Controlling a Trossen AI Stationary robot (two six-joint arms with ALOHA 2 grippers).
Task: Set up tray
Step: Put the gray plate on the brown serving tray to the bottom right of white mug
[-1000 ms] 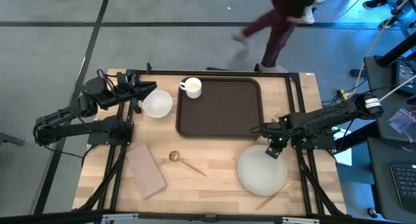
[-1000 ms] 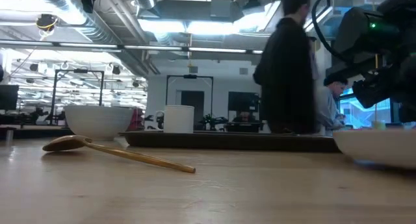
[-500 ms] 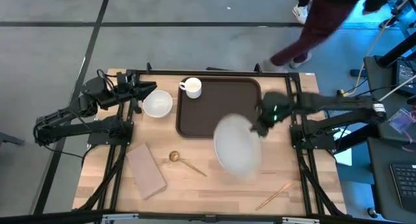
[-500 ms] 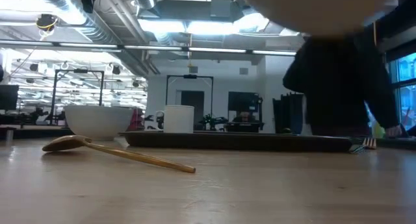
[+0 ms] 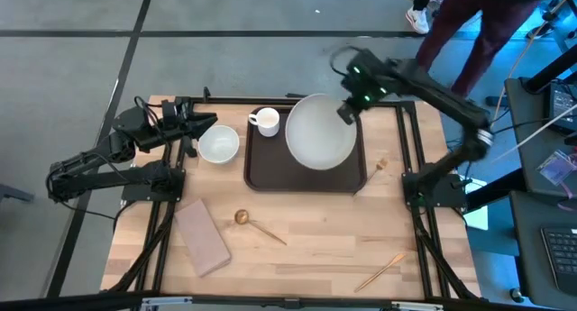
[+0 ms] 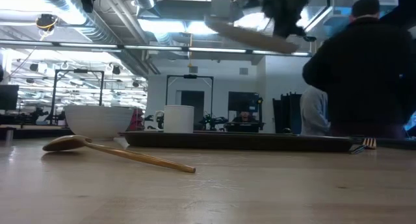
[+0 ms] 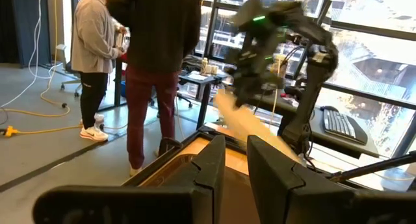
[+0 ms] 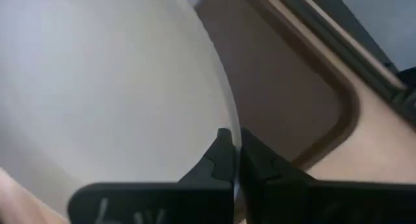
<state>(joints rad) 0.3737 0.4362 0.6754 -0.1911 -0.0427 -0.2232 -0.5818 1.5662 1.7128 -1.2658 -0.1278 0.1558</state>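
Note:
The white plate [image 5: 319,133] is over the brown tray's open side [image 5: 337,175] and clear of the white cup. My right gripper should go on going down until the plate lies flat there.
The white plate [image 5: 317,132] hangs in the air over the right part of the dark brown tray [image 5: 270,171], held by my right gripper [image 5: 346,111] at its far right. In the low view the plate [image 6: 250,36] is tilted, well above the tray [image 6: 260,141]. A white cup [image 5: 264,122] stands in the tray's far left corner. A white bowl [image 5: 218,144] sits on the table left of the tray. My left gripper [image 5: 209,123] waits just beyond the bowl, its fingers [image 7: 214,160] a narrow gap apart, touching nothing. My right gripper pinches the plate's rim [image 8: 229,123] between its two fingers, at the plate's far right edge. The fingers come slanting down from the table's far right side. The plate is lifted clear and tilted, reaching out from the fingers over the tray.
A tan-pink napkin [image 5: 203,237] and a gold spoon [image 5: 257,225] lie near the table's front left. Gold chopsticks [image 5: 379,270] lie at the near right, and a small gold fork [image 5: 379,165] beside the tray's right rim. People [image 6: 364,68] stand beyond the far right edge.
My right gripper has lifted the plate off the table's near right and carried it up, toward the far edge and left, until it hangs over the tray. The plate has gone from lying flat to tilted in the air. A person has walked along beyond the far edge.

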